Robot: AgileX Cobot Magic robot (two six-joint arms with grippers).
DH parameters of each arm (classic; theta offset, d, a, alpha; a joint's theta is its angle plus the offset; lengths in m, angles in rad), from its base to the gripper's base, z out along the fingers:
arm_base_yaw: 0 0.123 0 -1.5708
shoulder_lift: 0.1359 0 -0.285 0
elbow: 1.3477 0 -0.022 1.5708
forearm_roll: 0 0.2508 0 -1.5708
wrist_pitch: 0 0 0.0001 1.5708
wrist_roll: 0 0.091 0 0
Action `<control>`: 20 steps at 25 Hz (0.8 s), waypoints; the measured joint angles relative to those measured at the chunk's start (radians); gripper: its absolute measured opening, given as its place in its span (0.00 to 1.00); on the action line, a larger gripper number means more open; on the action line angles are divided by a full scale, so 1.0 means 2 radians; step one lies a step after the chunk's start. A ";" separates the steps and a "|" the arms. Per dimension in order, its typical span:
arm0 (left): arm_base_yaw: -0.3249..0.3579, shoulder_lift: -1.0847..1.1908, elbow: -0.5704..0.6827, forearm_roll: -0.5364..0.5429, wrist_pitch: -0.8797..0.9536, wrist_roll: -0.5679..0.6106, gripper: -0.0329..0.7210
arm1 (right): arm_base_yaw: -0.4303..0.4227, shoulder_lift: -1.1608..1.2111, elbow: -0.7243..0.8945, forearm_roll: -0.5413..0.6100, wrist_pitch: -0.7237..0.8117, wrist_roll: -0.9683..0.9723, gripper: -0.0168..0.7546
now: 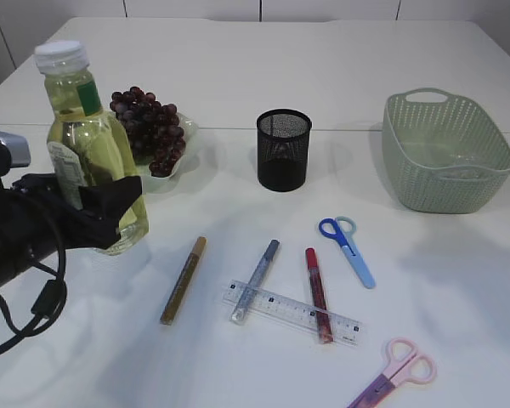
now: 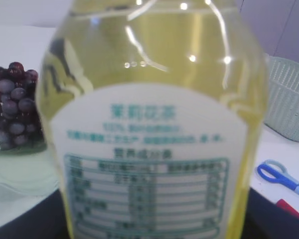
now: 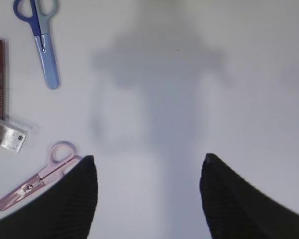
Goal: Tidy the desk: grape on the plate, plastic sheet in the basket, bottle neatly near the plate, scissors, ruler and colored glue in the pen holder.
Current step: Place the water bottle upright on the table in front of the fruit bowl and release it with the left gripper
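The bottle (image 1: 92, 140) hangs cap upward over open space (image 1: 138, 257) in front of the plate, so my left gripper goes on lowering it until its bottom rests there.
My left gripper (image 1: 110, 206) is shut on a clear bottle of yellow liquid (image 1: 89, 144) with a white cap, held upright at the table's left. The bottle fills the left wrist view (image 2: 159, 124). Dark grapes (image 1: 149, 127) lie on a clear plate (image 1: 185, 136) just behind it. A black mesh pen holder (image 1: 283, 150) stands mid-table. Blue scissors (image 1: 348, 248), pink scissors (image 1: 395, 374), a clear ruler (image 1: 293, 312) and gold (image 1: 184, 280), silver (image 1: 256, 280) and red (image 1: 317, 291) glue pens lie in front. My right gripper (image 3: 148, 162) is open over bare table.
A pale green basket (image 1: 408, 153) stands at the right; something clear glints inside it (image 1: 459, 161). The ruler crosses the silver and red pens. The left arm's black body and cable (image 1: 25, 255) fill the near-left corner.
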 joint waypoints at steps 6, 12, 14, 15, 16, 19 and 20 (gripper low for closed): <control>0.000 0.039 -0.018 -0.054 -0.002 0.001 0.64 | 0.000 0.000 0.000 0.000 0.000 0.000 0.68; 0.007 0.088 -0.049 -0.071 -0.004 0.026 0.64 | 0.000 0.000 0.000 0.000 0.000 0.000 0.68; 0.009 0.109 -0.057 -0.068 -0.004 0.032 0.64 | 0.000 0.000 0.000 0.000 0.000 0.000 0.68; 0.010 0.117 -0.063 -0.069 -0.004 0.033 0.64 | 0.000 0.000 0.000 0.000 0.000 0.000 0.68; 0.010 0.126 -0.068 -0.069 -0.004 0.034 0.64 | 0.000 0.000 0.000 0.000 0.000 0.000 0.68; 0.010 0.150 -0.084 -0.069 -0.004 0.036 0.64 | 0.000 0.000 0.000 0.000 0.000 0.000 0.68; 0.010 0.159 -0.089 -0.069 -0.004 0.036 0.64 | 0.000 0.000 0.000 0.000 0.000 0.000 0.68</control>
